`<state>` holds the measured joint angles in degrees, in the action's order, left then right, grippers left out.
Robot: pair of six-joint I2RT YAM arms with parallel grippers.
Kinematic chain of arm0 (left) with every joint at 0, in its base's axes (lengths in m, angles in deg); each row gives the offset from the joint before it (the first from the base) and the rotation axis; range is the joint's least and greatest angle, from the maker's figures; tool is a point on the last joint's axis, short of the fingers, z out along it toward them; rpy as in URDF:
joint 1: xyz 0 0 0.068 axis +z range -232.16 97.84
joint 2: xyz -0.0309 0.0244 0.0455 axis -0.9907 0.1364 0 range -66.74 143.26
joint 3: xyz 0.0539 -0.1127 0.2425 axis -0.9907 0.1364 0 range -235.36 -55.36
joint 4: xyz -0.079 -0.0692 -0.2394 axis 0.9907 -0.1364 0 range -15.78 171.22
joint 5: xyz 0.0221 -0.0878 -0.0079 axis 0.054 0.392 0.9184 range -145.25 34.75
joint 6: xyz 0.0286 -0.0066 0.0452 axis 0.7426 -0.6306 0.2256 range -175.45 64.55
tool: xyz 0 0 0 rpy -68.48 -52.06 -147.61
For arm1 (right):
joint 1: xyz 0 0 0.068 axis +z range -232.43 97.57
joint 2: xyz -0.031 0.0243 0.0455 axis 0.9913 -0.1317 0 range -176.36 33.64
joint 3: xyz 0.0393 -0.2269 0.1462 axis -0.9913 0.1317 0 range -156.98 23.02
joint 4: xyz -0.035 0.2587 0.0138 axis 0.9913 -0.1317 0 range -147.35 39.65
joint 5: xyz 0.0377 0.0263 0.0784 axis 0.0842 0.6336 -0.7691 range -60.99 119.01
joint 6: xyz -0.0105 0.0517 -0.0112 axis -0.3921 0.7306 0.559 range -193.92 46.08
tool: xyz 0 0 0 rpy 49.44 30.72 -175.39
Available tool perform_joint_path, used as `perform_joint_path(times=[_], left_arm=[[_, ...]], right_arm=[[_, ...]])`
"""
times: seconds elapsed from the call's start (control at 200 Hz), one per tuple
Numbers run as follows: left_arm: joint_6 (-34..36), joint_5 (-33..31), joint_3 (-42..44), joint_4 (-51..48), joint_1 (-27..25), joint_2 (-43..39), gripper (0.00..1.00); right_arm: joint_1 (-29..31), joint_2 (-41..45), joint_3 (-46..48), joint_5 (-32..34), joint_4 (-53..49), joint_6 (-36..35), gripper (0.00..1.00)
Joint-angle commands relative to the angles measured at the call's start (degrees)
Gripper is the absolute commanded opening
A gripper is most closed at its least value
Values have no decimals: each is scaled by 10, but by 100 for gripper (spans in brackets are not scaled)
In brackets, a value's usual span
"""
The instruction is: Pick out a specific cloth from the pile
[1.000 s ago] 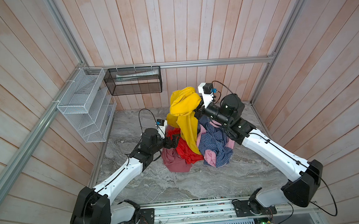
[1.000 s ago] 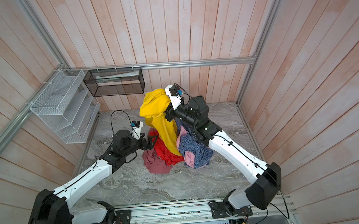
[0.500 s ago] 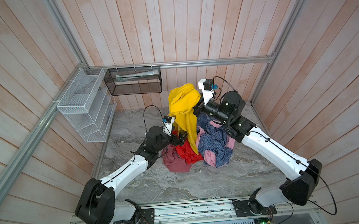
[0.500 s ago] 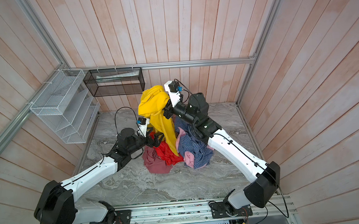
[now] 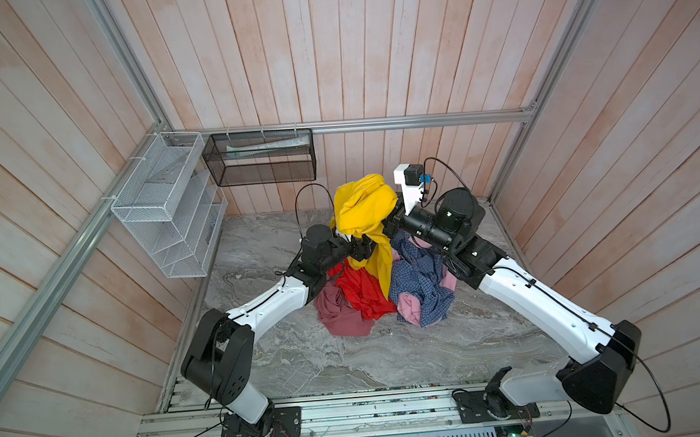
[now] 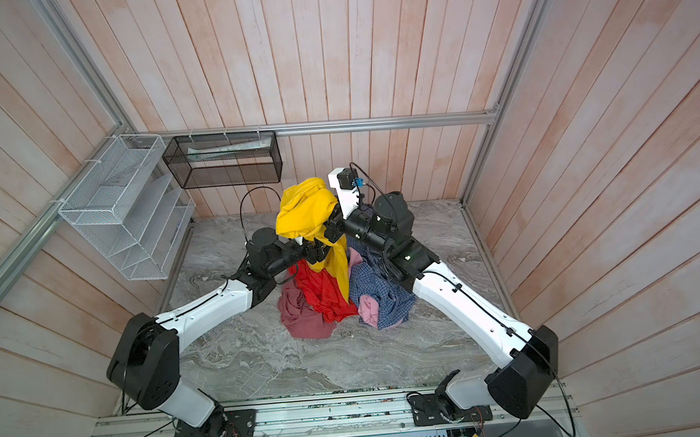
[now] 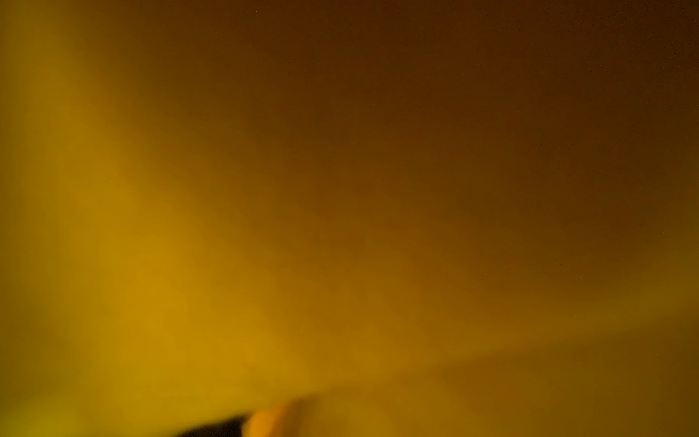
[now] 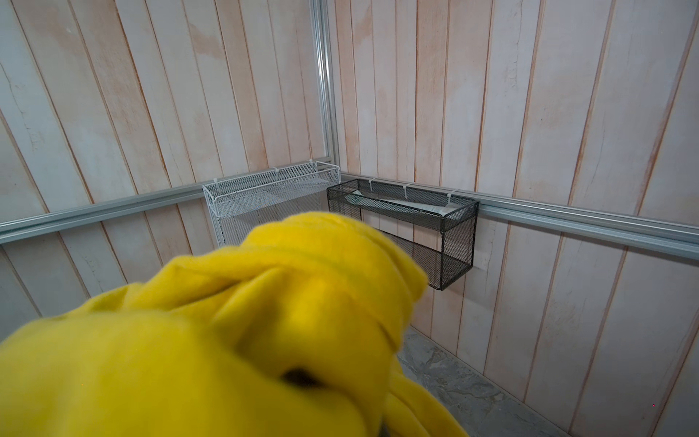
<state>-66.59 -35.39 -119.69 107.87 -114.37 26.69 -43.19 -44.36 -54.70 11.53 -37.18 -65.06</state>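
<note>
The yellow cloth's tail [image 5: 382, 269] hangs over the red garment, so my right gripper should hand the cloth to my left gripper and pull the maroon garment [image 5: 344, 315] away.
The cloth [image 5: 364, 210] is plain mustard yellow and hangs bunched over my right gripper [image 5: 390, 221], which is shut on it and raised above the pile [image 5: 370, 297]. A yellow tail drops onto the red and blue-checked garments. In the right wrist view the cloth [image 8: 227, 340] covers the jaws. My left gripper [image 5: 365, 250] presses into the hanging yellow fabric from the left, just above the red garment. Yellow cloth [image 7: 227, 265] fills the left wrist view, so how its jaws stand is hidden. Both top views show the cloth [image 6: 304, 214] and the grippers [image 6: 319, 252] [image 6: 332, 227] the same way.
A maroon garment [image 5: 339, 316] and a pink one [image 5: 408, 307] lie at the pile's front on the marble tabletop [image 5: 348, 361]. A white wire rack [image 5: 168, 205] hangs on the left wall. A black mesh basket [image 5: 259, 158] hangs on the back wall.
My left gripper has moved right, from beside the pile into the hanging yellow cloth. The right gripper has kept hold of the cloth and shifted slightly.
</note>
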Motion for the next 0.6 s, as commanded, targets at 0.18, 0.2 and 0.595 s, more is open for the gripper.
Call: perform_joint_path(times=[0.18, 0.2, 0.595], left_arm=[[46, -13, -61, 30, -1, -25, 0], [46, -15, -58, 33, -1, -30, 0], [1, -13, -32, 62, -1, -118, 0]], right_arm=[[-4, 46, 51, 38, 8, 14, 0], [-4, 49, 57, 44, 8, 14, 1], [-20, 94, 146, 104, 19, 17, 68]])
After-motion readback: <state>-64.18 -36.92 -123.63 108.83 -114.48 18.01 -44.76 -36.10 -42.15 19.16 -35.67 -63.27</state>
